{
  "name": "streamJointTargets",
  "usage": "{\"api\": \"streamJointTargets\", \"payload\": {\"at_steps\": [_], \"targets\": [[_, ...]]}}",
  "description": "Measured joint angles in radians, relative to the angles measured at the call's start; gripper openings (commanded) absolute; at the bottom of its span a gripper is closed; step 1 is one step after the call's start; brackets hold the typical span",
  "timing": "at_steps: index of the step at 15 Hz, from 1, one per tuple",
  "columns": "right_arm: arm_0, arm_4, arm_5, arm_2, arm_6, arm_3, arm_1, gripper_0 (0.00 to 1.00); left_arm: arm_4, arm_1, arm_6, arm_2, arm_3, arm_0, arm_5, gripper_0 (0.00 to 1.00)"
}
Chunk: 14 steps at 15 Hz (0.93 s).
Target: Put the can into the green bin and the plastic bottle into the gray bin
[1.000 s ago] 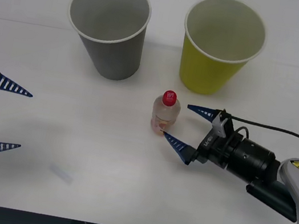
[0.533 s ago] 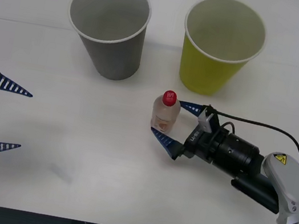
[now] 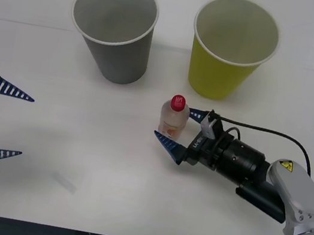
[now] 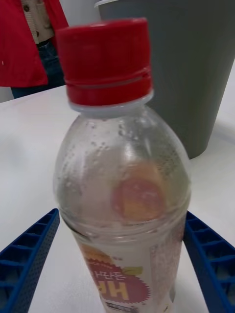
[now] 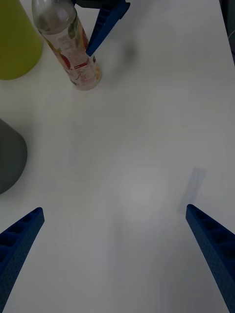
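The slim plastic bottle (image 3: 173, 119) is much narrower than the gray bin's deep opening (image 3: 115, 13), so I expect it to tip and lean inside when the robot drops it in.
The plastic bottle (image 3: 173, 119), clear with a red cap, stands upright on the white table in front of the gap between the two cups. My right gripper (image 3: 175, 124) is open, one blue finger on each side of the bottle. Up close, the bottle (image 4: 122, 195) sits between the fingers (image 4: 24, 259) with small gaps on both sides. The gray bin (image 3: 113, 27) stands at the back left and the green bin (image 3: 233, 49) at the back right. My left gripper (image 3: 24, 126) hangs open at the table's left edge, far from everything. The can is out of view.
The left wrist view takes in the bottle (image 5: 68, 44), the green bin (image 5: 14, 39), the gray bin (image 5: 10, 156) and one right finger (image 5: 107, 22). A small clear strip (image 3: 65, 181) lies on the table (image 3: 99, 205) near the front.
My right gripper has slid left along the table until its open fingers straddle the bottle. The bottle, both cups and the left arm have stayed put.
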Motion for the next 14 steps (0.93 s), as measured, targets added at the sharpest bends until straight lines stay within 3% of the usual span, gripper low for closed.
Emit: {"api": "streamJointTargets", "payload": {"at_steps": [11, 14], "targets": [[-0.004, 0.001, 0.003, 0.002, 0.010, -0.004, -0.001, 0.00, 0.000, 0.000, 0.000, 0.000, 0.000, 0.000, 0.000, 1.00], [-0.001, -0.003, -0.005, 0.016, -0.011, -0.044, -0.039, 0.00, 0.000, 0.000, 0.000, 0.000, 0.000, 0.000, 0.000, 1.00]]}}
